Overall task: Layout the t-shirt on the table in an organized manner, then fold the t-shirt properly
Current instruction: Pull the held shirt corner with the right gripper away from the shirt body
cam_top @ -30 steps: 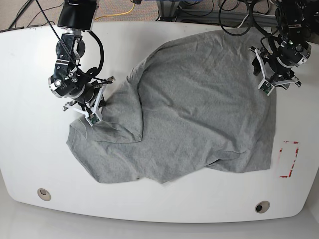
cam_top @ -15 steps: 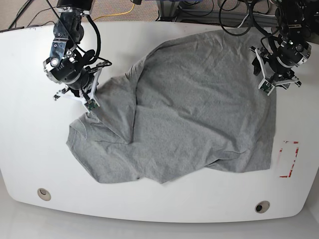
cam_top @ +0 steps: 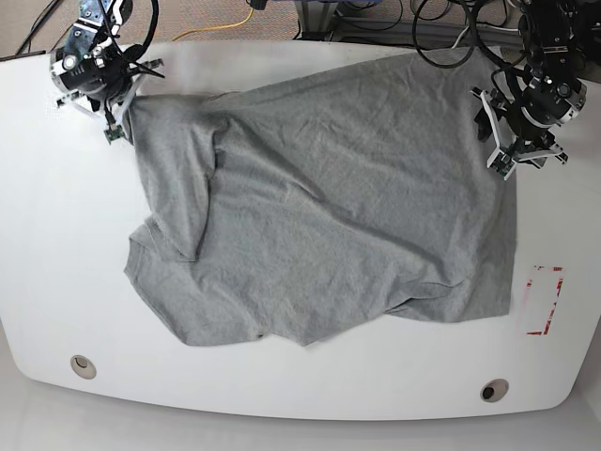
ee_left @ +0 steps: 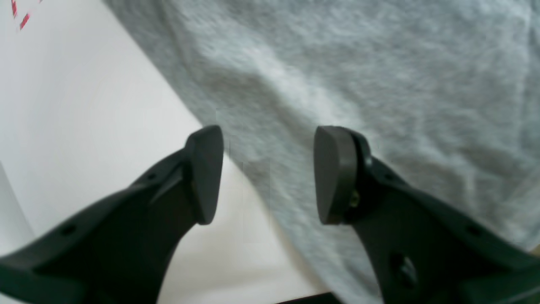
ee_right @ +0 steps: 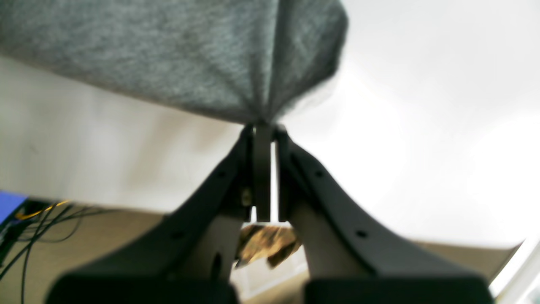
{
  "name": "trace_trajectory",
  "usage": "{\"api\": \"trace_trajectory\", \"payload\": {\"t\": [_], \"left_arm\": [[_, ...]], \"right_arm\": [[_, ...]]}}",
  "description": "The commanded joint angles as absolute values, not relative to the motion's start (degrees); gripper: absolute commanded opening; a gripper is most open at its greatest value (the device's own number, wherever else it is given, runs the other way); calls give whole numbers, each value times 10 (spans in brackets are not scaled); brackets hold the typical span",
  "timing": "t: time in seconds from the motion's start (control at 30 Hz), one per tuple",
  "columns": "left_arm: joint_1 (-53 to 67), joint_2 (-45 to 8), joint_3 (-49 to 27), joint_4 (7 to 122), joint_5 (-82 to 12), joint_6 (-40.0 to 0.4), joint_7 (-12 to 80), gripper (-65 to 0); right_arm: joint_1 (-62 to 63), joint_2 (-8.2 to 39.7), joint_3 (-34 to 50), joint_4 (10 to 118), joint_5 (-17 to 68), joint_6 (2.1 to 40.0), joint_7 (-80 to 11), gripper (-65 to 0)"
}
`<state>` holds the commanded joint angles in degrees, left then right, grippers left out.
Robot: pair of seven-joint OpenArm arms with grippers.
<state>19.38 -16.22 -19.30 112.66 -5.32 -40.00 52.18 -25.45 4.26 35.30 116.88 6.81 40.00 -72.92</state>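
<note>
The t-shirt's pinched edge has a clear path to the table's edge nearest the robot, so the robot's right gripper should keep pulling until the two meet, then let go.
The heather-grey t-shirt lies spread and wrinkled across the white table; no lettering shows. My right gripper is at the far left corner, shut on a pinched edge of the shirt. In the right wrist view the gripper holds the cloth bunched just above the table. My left gripper hovers at the shirt's right edge. In the left wrist view it is open and empty, with the shirt's edge passing under the gap between its fingers.
A red tape rectangle marks the table right of the shirt and shows in the left wrist view. Two grommet holes sit near the front edge. Cables lie beyond the far edge.
My right gripper has pulled its pinch of shirt from the middle left up to the far left corner, spreading the left side open. The left arm has not moved.
</note>
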Motion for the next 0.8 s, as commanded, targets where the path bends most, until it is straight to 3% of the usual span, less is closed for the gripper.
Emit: {"api": "trace_trajectory", "payload": {"t": [0.33, 0.47, 0.53, 0.63, 0.8], "left_arm": [[194, -164, -175, 1120, -52, -400, 522, -339], [193, -164, -175, 1120, -52, -400, 522, -339], [193, -164, -175, 1120, -52, -400, 522, -339], [193, -164, -175, 1120, -52, -400, 522, -339], [194, -164, -175, 1120, -52, -400, 522, -339]], "right_arm": [[-313, -25, 383, 1169, 68, 400, -729, -626], [-321, -27, 386, 1169, 68, 400, -729, -463], [-323, -26, 406, 1170, 68, 400, -729, -331], [-319, -24, 436, 1170, 68, 400, -729, -230], [-283, 22, 451, 1170, 68, 400, -721, -255]]}}
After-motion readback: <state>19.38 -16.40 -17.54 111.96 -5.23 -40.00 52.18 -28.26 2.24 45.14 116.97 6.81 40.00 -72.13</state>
